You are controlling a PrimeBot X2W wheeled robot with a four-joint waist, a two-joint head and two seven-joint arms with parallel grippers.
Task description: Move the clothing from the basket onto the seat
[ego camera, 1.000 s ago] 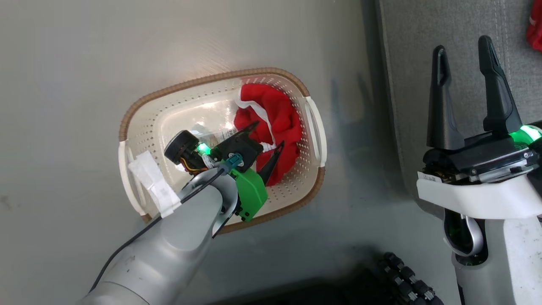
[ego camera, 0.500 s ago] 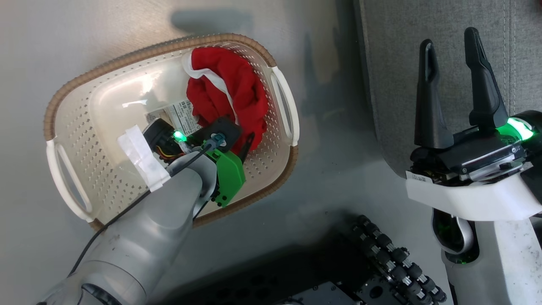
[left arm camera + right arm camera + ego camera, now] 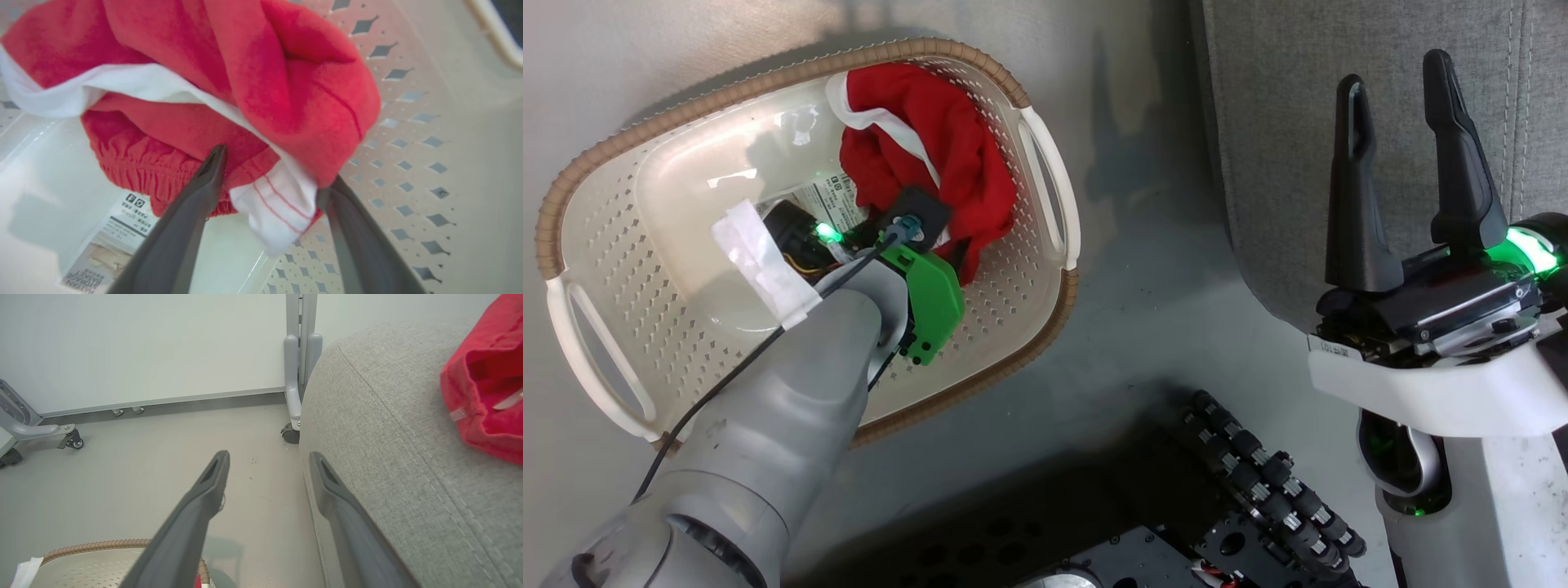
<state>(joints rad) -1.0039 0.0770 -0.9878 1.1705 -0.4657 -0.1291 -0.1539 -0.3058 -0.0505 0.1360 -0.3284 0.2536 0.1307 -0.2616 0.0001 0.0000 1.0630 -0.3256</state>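
The red garment (image 3: 944, 137) will hang down on both sides of the robot's left gripper when the robot lifts it, because soft folds are bunched up around the white-trimmed edge (image 3: 277, 201).
A red garment with white trim, part of the clothing (image 3: 915, 155), lies bunched in the right half of the cream basket (image 3: 768, 77) on the floor. My left gripper (image 3: 273, 169) reaches down into the basket (image 3: 408, 122), open, its fingers astride the garment's white-trimmed edge (image 3: 278, 204). My right gripper (image 3: 1395, 73) hangs open and empty by the edge of the grey seat (image 3: 1274, 122). In the right wrist view that gripper (image 3: 269, 456) sits beside the seat (image 3: 388, 437), on which a second red garment (image 3: 486, 384) lies.
A paper label (image 3: 829, 196) lies on the basket floor. My dark base with ribbed rollers (image 3: 1258, 490) stands below the basket. A wheeled metal stand (image 3: 298, 375) and a wall stand beyond the seat, with another castered frame (image 3: 41, 433) at the left.
The head camera has dipped closer, so the basket looks larger and further left. My left gripper has sunk deeper onto the red garment. The right gripper has also come down a little.
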